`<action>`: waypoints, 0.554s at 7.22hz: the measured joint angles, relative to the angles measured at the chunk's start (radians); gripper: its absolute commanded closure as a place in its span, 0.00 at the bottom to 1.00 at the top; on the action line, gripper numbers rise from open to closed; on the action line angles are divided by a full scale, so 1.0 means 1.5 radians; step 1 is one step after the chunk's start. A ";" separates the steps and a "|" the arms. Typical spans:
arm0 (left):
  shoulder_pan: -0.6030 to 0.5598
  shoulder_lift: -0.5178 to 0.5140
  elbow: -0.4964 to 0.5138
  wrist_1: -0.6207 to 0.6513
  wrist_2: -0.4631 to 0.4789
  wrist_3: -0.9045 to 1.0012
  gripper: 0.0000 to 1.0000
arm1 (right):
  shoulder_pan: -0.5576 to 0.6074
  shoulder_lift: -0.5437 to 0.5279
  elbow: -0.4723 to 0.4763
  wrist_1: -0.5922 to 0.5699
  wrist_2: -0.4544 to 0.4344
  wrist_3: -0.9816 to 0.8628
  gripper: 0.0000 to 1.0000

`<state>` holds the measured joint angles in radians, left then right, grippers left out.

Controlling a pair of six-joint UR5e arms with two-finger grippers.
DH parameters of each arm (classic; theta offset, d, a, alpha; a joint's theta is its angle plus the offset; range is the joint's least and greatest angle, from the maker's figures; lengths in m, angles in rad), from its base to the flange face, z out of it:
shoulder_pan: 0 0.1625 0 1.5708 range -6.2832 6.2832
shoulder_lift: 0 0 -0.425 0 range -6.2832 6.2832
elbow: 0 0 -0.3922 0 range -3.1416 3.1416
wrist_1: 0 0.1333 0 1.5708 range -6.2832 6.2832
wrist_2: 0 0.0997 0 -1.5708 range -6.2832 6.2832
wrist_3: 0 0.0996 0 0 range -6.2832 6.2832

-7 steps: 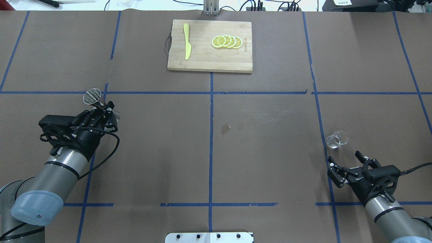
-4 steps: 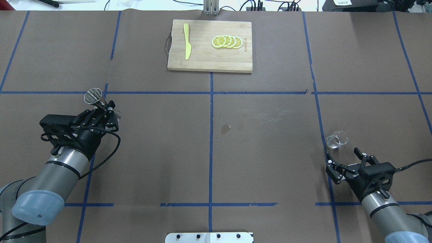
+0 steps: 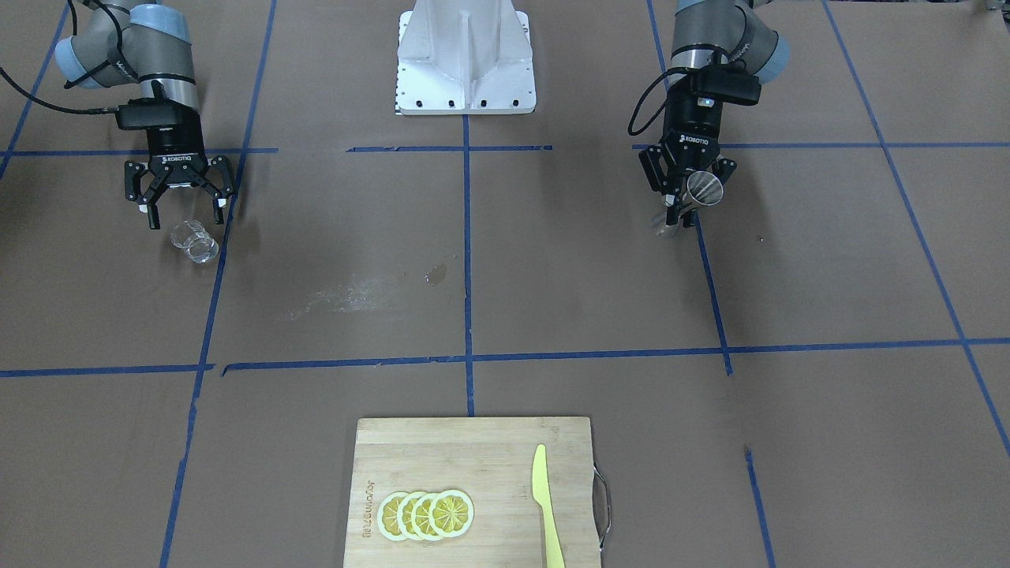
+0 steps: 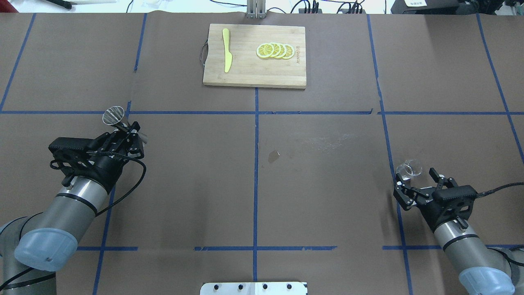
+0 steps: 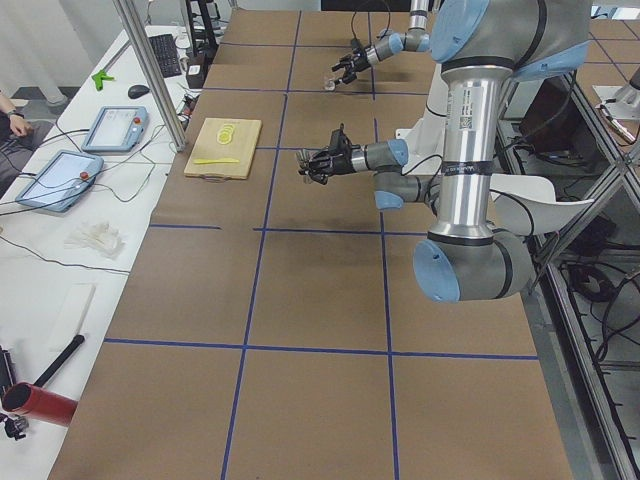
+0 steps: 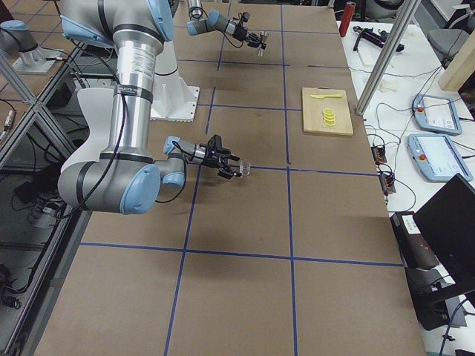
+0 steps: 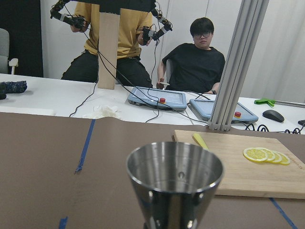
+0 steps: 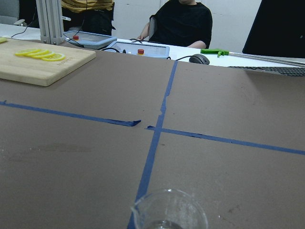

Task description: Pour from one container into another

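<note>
My gripper is going to pour, and the clear glass measuring cup will then dribble some liquid past the steel jigger, because a small damp stain (image 3: 436, 274) marks the brown paper.
The steel jigger (image 4: 113, 116) is clamped at its waist by my left gripper (image 4: 132, 134), which is shut on it, at the table's left. It hangs well above the paper, wide mouth (image 3: 704, 189) up and leaning away from the wrist. It fills the lower middle of the left wrist view (image 7: 175, 183). The clear glass measuring cup (image 4: 408, 169) stands on the table at the right. My right gripper (image 4: 415, 180) is open just behind the cup, one finger on each side and neither touching it. The cup's rim (image 8: 169, 209) shows at the bottom of the right wrist view.
A wooden cutting board (image 4: 254, 76) lies at the far centre with a yellow knife (image 4: 226, 55) and lemon slices (image 4: 275, 50) on it. Blue tape lines cross the brown paper. A small stain (image 4: 273, 155) marks the middle. The robot's white base (image 3: 465, 71) stands at the near edge.
My right gripper has moved forward toward the glass cup, and its open fingers now reach beside it. The left arm, holding the jigger, has barely shifted.
</note>
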<state>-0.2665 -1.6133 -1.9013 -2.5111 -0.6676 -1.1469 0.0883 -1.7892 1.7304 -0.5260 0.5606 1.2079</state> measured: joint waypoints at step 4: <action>-0.007 -0.005 0.009 0.001 -0.002 0.000 1.00 | 0.041 0.025 -0.019 0.001 0.034 -0.018 0.01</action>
<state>-0.2769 -1.6201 -1.8877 -2.5100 -0.6703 -1.1474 0.1491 -1.7516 1.7015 -0.5248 0.6113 1.1814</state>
